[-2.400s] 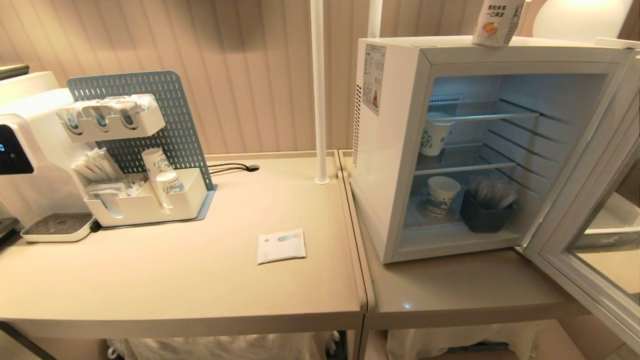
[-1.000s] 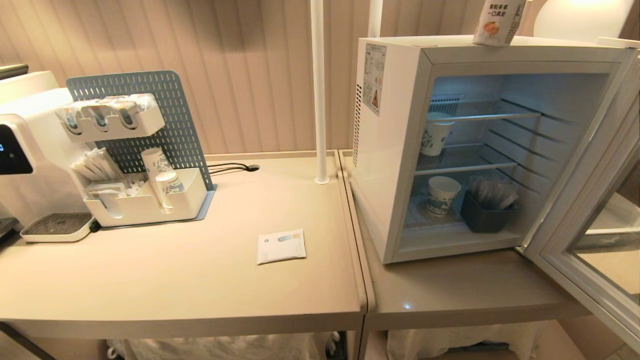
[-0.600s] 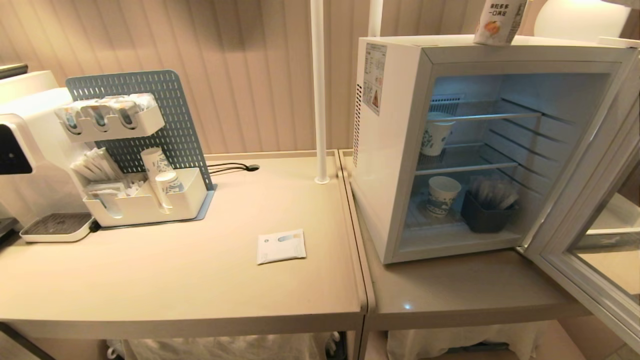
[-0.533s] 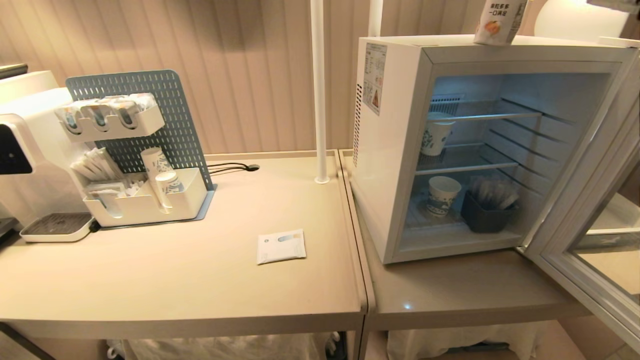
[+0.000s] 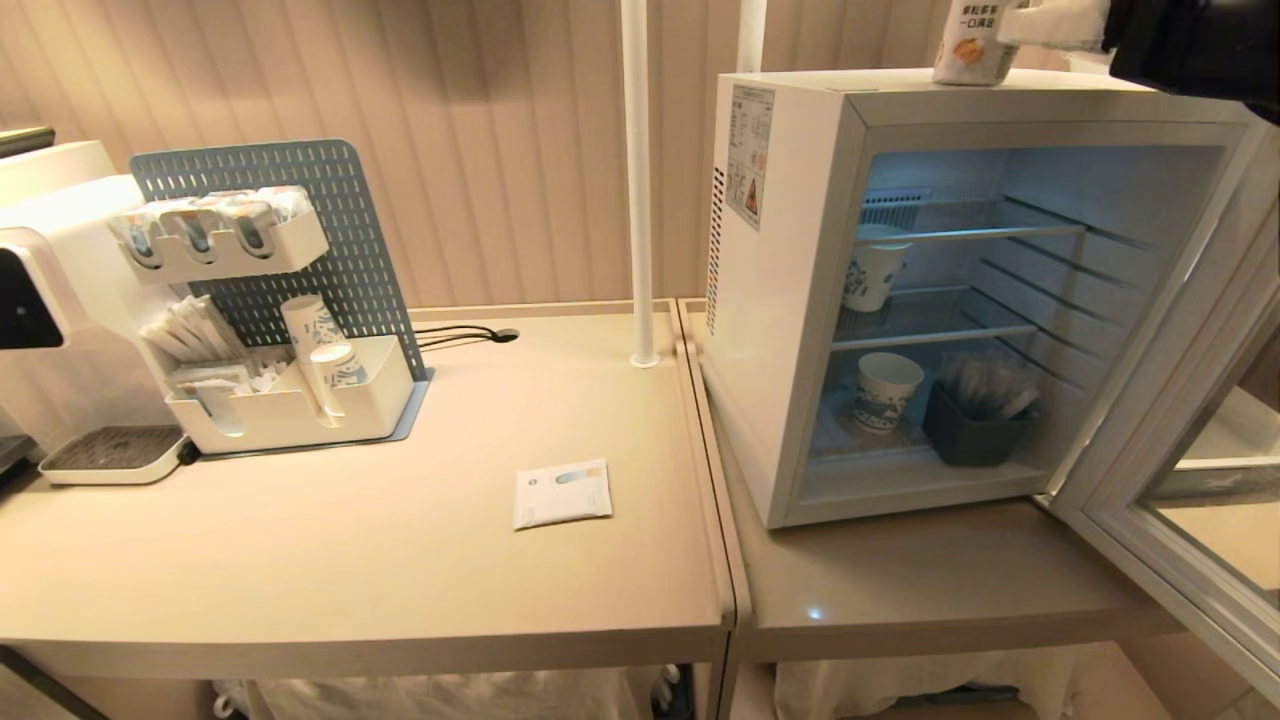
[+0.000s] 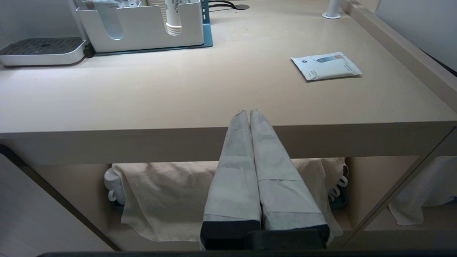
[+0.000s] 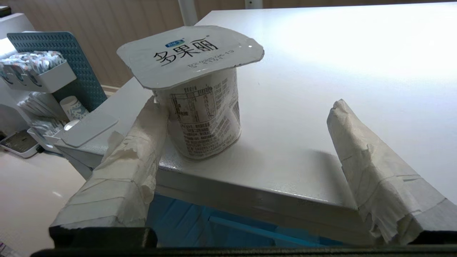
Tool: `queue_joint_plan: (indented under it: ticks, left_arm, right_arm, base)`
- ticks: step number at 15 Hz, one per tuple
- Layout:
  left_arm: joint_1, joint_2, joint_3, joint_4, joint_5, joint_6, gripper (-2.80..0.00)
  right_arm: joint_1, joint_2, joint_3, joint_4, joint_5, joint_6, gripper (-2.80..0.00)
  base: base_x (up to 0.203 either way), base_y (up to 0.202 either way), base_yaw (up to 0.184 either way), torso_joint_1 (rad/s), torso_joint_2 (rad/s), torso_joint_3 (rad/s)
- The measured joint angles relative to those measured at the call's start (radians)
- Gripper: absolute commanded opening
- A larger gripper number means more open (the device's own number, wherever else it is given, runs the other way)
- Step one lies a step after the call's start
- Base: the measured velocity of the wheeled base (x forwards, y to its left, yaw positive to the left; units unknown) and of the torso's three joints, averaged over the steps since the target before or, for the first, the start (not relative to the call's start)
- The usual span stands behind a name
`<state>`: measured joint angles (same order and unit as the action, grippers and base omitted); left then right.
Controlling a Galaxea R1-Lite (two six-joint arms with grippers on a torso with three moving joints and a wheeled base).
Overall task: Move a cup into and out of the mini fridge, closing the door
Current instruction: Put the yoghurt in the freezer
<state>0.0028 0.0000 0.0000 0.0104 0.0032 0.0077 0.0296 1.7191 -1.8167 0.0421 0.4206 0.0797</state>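
I keep moving my right gripper toward the tub and close it under the lid, because the tub's body (image 7: 204, 120) stands free between my open fingers.
The cup (image 5: 968, 52) (image 7: 203, 110), a white sealed tub with dark print, stands on top of the mini fridge (image 5: 790, 300) near its front edge. My right gripper (image 7: 248, 107) is open wide at the tub's height. One taped finger (image 7: 142, 142) lies against the tub's side and the other finger (image 7: 360, 142) stands far off it. In the head view a white finger (image 5: 1050, 20) and the gripper's black body show, beside the tub at the top right. The door (image 5: 1180, 590) hangs wide open to the right. My left gripper (image 6: 249, 112) is shut and parked in front of the table, short of its front edge.
Inside the fridge are two patterned paper cups (image 5: 870, 275) (image 5: 885, 390) and a dark bin of sachets (image 5: 975, 425). A white packet (image 5: 562, 492), a pegboard organizer (image 5: 290, 400), a water dispenser (image 5: 40, 300) and a white pole (image 5: 637, 180) stand on the left table.
My right arm has come into the head view at the top right, up to the tub. The tub has shifted slightly left on the fridge top. The left arm has not moved.
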Motion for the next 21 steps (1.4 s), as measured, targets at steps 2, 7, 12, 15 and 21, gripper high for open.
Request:
queue_joint_plan:
  ticks: [2, 7, 12, 15, 21]
  left_arm:
    - [0.0, 0.0, 0.0, 0.0, 0.0, 0.0, -2.8]
    - [0.0, 0.0, 0.0, 0.0, 0.0, -0.001, -2.8]
    - [0.0, 0.0, 0.0, 0.0, 0.001, -0.003, -2.8]
    - [0.0, 0.0, 0.0, 0.0, 0.001, -0.003, -2.8]
    - [0.0, 0.0, 0.0, 0.0, 0.001, -0.003, -2.8]
  right_arm:
    - [0.013, 0.013, 0.0, -0.002, -0.002, 0.0, 0.0]
    - [0.046, 0.029, -0.025, 0.0, -0.005, -0.002, 0.0]
    - [0.089, 0.082, -0.099, 0.008, -0.017, -0.001, 0.0]
    - [0.11, 0.112, -0.112, -0.006, -0.038, -0.002, 0.0]
    - [0.122, 0.13, -0.116, -0.001, -0.061, 0.0, -2.8]
  base:
    - [0.0, 0.0, 0.0, 0.0, 0.0, 0.0]
    - [0.0, 0.0, 0.0, 0.0, 0.0, 0.0]
    - [0.0, 0.0, 0.0, 0.0, 0.0, 0.0]
    - [0.0, 0.0, 0.0, 0.0, 0.0, 0.0]
    - [0.0, 0.0, 0.0, 0.0, 0.0, 0.0]
